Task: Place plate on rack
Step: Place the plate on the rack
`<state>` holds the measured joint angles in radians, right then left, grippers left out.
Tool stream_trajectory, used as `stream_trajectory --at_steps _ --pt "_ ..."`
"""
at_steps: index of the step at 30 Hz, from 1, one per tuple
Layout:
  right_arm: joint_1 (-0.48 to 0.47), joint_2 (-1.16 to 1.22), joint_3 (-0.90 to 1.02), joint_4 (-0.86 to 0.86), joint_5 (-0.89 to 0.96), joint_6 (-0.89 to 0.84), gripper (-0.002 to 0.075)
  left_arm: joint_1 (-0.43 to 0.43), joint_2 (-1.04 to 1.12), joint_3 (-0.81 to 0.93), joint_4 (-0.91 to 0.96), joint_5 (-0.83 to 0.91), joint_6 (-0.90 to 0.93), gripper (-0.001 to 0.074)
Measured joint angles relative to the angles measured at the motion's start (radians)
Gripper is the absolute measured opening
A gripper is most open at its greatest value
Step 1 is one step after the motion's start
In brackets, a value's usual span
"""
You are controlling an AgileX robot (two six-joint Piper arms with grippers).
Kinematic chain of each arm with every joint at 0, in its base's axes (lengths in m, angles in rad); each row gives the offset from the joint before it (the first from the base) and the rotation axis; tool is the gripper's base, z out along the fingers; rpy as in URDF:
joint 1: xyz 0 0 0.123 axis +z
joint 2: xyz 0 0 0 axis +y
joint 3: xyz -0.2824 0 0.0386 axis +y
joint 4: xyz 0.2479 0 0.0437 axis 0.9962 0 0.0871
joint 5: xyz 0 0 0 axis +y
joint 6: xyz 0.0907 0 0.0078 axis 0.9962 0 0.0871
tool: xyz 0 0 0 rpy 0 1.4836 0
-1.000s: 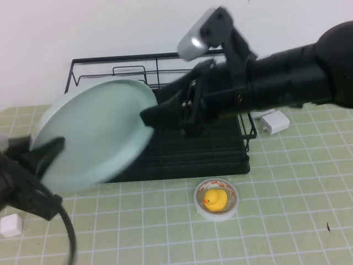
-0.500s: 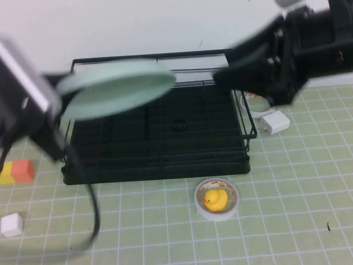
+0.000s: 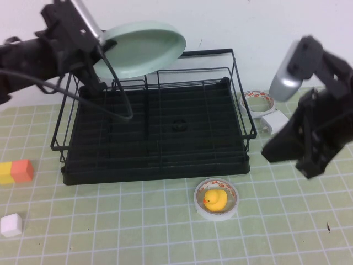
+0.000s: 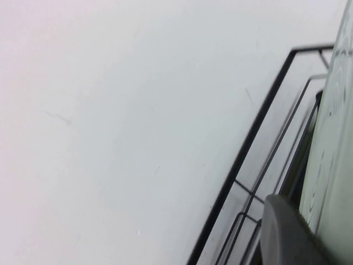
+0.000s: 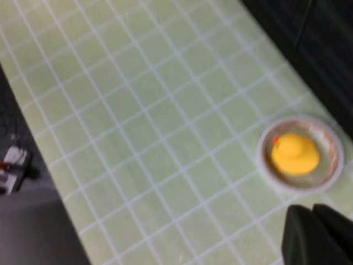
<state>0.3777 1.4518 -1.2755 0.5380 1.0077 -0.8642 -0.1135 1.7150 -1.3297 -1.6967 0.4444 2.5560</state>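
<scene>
My right gripper is empty and the plate [image 3: 146, 49] is tilted above the rack's upright wires. My left gripper should turn the plate upright and let it down into the wires [image 3: 137, 101].
The pale mint-green plate [image 3: 142, 47] is tilted in the air over the back left corner of the black wire rack [image 3: 160, 130]. My left gripper [image 3: 103, 46] is shut on the plate's left rim, high at the back left. In the left wrist view the plate's edge [image 4: 337, 138] fills the side, one grey finger [image 4: 284, 234] lies against it, and the rack's wires [image 4: 259, 138] run past. My right gripper [image 3: 271, 150] is shut and empty, high to the right of the rack. In the right wrist view its black fingers [image 5: 314, 234] hover over the mat.
A white tape roll holding a yellow duck [image 3: 216, 199] lies in front of the rack and shows in the right wrist view [image 5: 298, 154]. Another tape roll [image 3: 257, 101] and a white charger [image 3: 274, 122] lie right of the rack. Orange and yellow blocks [image 3: 16, 171] and a white cube [image 3: 11, 224] lie at the left.
My left arm has carried the plate from the front left back over the rack's back left corner. My right arm has pulled away from over the rack to its right.
</scene>
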Motion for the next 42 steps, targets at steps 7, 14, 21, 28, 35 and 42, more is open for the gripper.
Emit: stream_trajectory --at_steps 7,14,21,28,35,42 --pt "0.0 0.0 0.045 -0.036 0.009 0.033 0.0005 0.0 0.17 -0.109 0.0 -0.009 0.138 0.0102" --pt "0.0 0.0 0.045 -0.041 0.011 0.041 0.0005 0.0 0.243 -0.135 -0.003 -0.082 0.192 0.0102" --pt "0.0 -0.002 0.045 -0.042 0.011 0.043 0.0005 -0.002 0.286 -0.146 -0.007 -0.057 0.204 0.0102" --pt "0.0 -0.002 0.045 -0.045 0.028 0.057 0.0005 -0.002 0.323 -0.153 0.002 -0.121 0.194 0.0137" --pt "0.0 -0.002 0.045 -0.045 0.055 0.081 0.0005 0.0 0.327 -0.166 -0.007 -0.158 0.052 0.0424" --pt "0.0 -0.073 0.047 -0.111 0.015 0.13 0.0005 0.0 0.221 -0.166 -0.007 -0.153 -0.103 0.0292"
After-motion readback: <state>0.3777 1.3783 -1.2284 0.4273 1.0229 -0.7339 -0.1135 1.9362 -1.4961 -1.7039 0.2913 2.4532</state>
